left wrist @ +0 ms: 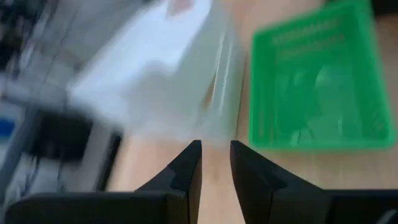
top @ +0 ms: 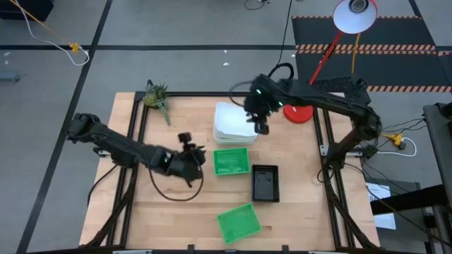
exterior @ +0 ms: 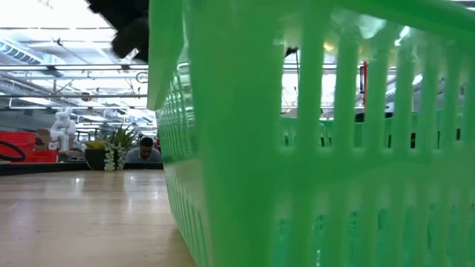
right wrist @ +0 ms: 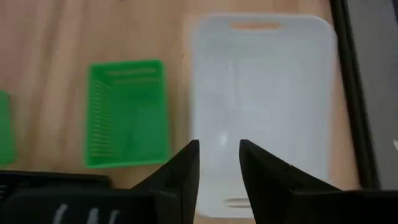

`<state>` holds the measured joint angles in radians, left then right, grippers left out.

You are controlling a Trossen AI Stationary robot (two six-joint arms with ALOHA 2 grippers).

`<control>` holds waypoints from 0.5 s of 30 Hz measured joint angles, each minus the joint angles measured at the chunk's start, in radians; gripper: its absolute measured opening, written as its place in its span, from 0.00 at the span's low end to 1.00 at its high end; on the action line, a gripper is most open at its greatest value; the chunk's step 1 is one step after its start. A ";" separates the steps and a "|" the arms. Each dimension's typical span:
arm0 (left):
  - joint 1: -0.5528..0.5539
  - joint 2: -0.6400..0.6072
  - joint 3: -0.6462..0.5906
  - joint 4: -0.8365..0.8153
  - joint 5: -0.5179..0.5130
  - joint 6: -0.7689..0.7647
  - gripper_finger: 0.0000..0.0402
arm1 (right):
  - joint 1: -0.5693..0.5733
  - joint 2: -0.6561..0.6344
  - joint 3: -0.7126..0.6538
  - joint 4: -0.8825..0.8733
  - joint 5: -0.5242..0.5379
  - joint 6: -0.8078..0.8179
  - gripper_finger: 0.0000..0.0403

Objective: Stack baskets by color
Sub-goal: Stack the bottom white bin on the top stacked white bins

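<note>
I can see the top white basket slants with a gap (left wrist: pixel 209 94) beneath its rim, so I should grip the basket's rim on the gripper's own side (top: pixel 216 134) with my left gripper and seat the basket square.
White baskets (top: pixel 232 125) stand nested in a stack at the table's far middle. Just in front of them a green basket (top: pixel 231 161) rests flat on its bottom. A black basket (top: pixel 265 183) lies to its right, and a second green basket (top: pixel 239 222) sits near the front edge and fills the low view (exterior: pixel 319 148). My right gripper (top: pixel 261 128) hangs open above the white stack's right end (right wrist: pixel 261 106), touching nothing. Left of the first green basket (left wrist: pixel 320 81), my left gripper (top: pixel 200 156) stands with a narrow gap between its fingers (left wrist: pixel 216 155) and nothing in it.
A red round lamp base (top: pixel 298 113) stands just right of the white stack, under the right arm. A small potted plant (top: pixel 157 95) lies at the far left corner. The left arm's own black cable (top: pixel 176 189) loops above the wood by the left gripper. Bare wood lies at the front left.
</note>
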<state>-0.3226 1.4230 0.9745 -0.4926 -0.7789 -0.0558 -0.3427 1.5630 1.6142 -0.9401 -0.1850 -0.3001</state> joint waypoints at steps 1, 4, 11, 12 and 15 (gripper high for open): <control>0.024 -0.003 0.011 0.051 0.036 0.102 0.21 | 0.021 -0.042 -0.044 0.027 0.004 0.022 0.27; 0.093 0.000 0.056 0.104 0.132 0.318 0.22 | 0.096 -0.171 -0.201 0.140 0.074 0.101 0.27; 0.254 0.062 0.237 0.024 0.356 0.490 0.44 | 0.233 -0.426 -0.568 0.404 0.169 0.190 0.27; 0.269 0.076 0.259 0.013 0.387 0.524 0.48 | 0.240 -0.454 -0.609 0.438 0.178 0.191 0.27; 0.314 0.122 0.299 -0.032 0.426 0.648 0.54 | 0.253 -0.517 -0.703 0.509 0.186 0.166 0.27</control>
<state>-0.0081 1.5452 1.2738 -0.5247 -0.3532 0.5925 -0.0898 1.0461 0.9111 -0.4309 0.0006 -0.1344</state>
